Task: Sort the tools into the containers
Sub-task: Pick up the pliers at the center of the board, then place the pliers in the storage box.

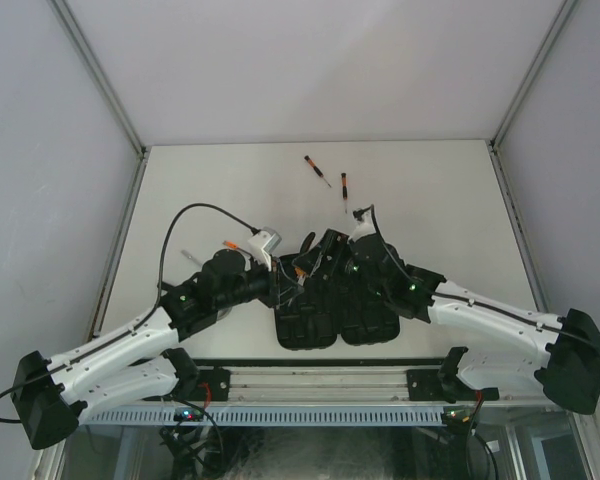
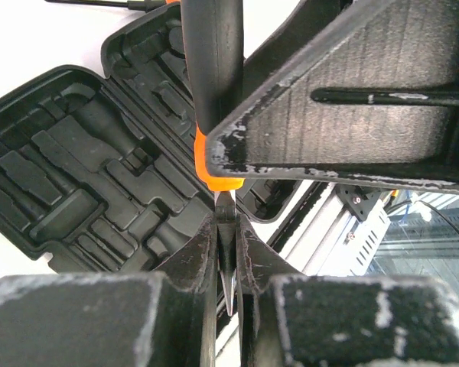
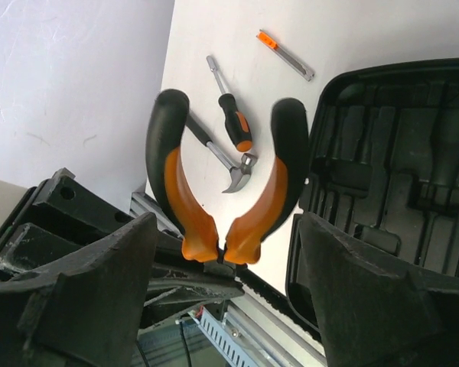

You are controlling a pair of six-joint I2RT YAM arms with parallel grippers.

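The pliers are held in my left gripper by their metal nose (image 2: 226, 220), so next my right gripper grabs the handles (image 3: 245, 243) close to the hinge and puts the pliers in the case.
The pliers (image 3: 222, 176) have black-and-orange handles spread in a V. My left gripper (image 2: 228, 267) is shut on their metal nose (image 2: 227, 252) and holds them up over the open black tool case (image 2: 76, 168). My right gripper (image 3: 228, 229) is open, its fingers (image 3: 115, 267) standing wide on either side of the pliers' hinge without touching the handles. From above, both grippers meet at the pliers (image 1: 305, 262) over the case's (image 1: 330, 320) far edge. Two screwdrivers (image 1: 317, 170) lie farther back on the table.
A hammer (image 3: 226, 160), a screwdriver (image 3: 231, 115) and a thin orange-tipped tool (image 3: 285, 53) lie on the table left of the case (image 3: 398, 168). The table's near rail (image 1: 320, 385) runs just in front of the case. Grey walls enclose the table.
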